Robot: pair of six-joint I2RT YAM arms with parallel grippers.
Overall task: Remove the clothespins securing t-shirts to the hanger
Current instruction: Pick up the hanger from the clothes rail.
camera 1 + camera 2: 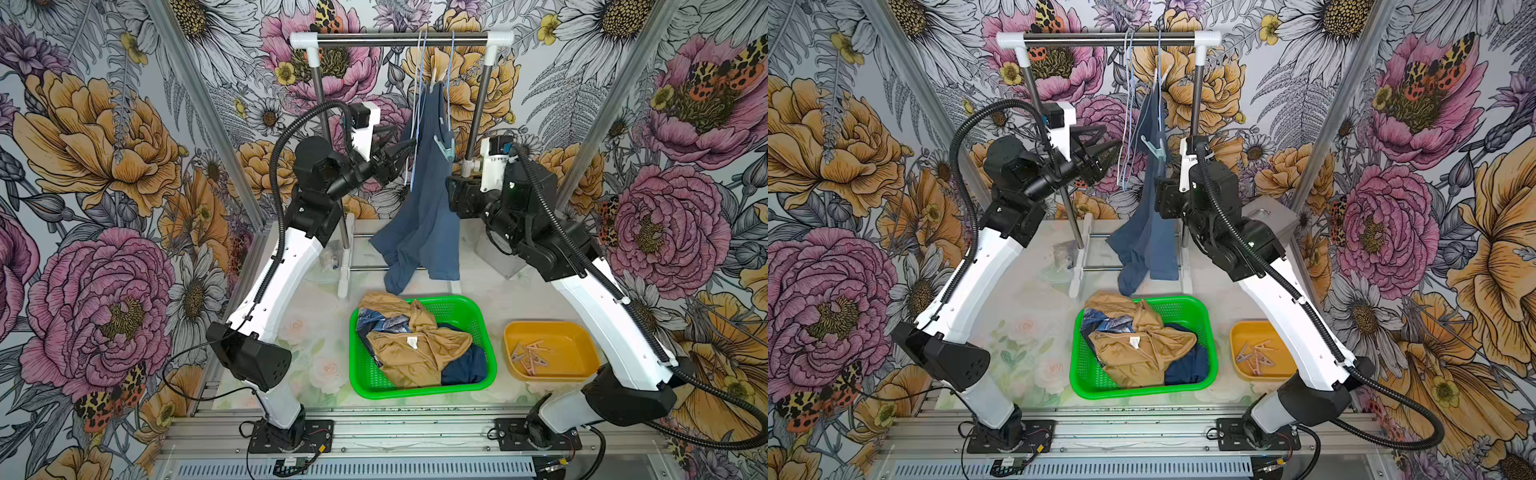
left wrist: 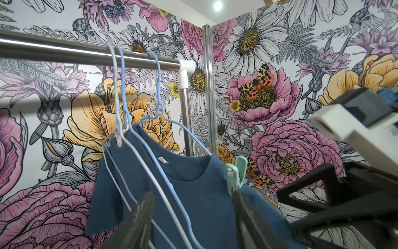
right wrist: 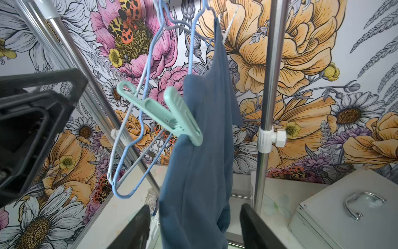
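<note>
Empty hangers are in the way between my left gripper and the slate blue t-shirt, so next my right gripper grabs the sleeve and lifts the t-shirt off the bar.
A slate blue t-shirt hangs from a light blue hanger on the rack bar. A mint green clothespin clips its shoulder to the hanger. A pale clothespin sits at the shirt's top by the hook. My left gripper is open beside the hangers, both fingertips well to the left of the mint pin. My right gripper is open, with the shirt's hanging cloth between its fingers, below the mint pin.
Two bare hangers, white and light blue, hang next to the shirt. A green basket in front holds tan and navy shirts. An orange tray to its right holds several loose clothespins. A grey metal box stands to the right of the right rack post.
</note>
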